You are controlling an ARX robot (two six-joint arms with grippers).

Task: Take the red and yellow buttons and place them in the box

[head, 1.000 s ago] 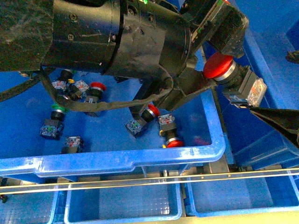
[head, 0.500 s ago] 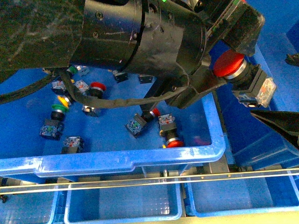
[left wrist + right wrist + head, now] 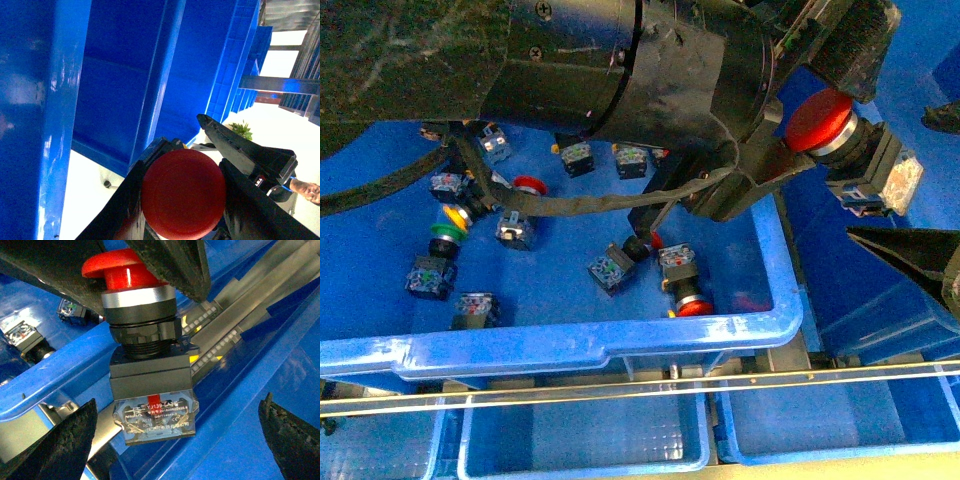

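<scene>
The red button (image 3: 855, 156) is tall and has a wide cap (image 3: 819, 120) over a small base, so it will tip over onto its side when the robot puts it in the box.
My left gripper (image 3: 817, 112) is shut on a red button (image 3: 822, 118) and holds it by the cap above the right wall of the bin, over the edge of the box (image 3: 840, 295) on the right. In the left wrist view the red cap (image 3: 182, 192) sits between the two black fingers (image 3: 120, 210). In the right wrist view the same button (image 3: 140, 340) hangs with its clear base down. My right gripper (image 3: 179, 405) is open beneath it, apart from it. More red buttons (image 3: 695, 305) and a yellow button (image 3: 453, 215) lie in the bin.
The blue bin (image 3: 620, 340) holds several loose switches, among them a green-capped one (image 3: 445, 232). Shallow gridded blue trays (image 3: 580, 440) stand along the front behind a metal rail (image 3: 720, 385). My left arm (image 3: 570, 70) covers the bin's back.
My left gripper has carried the red button up and to the right, from over the bin's right wall towards the box. The right gripper's finger has barely moved.
</scene>
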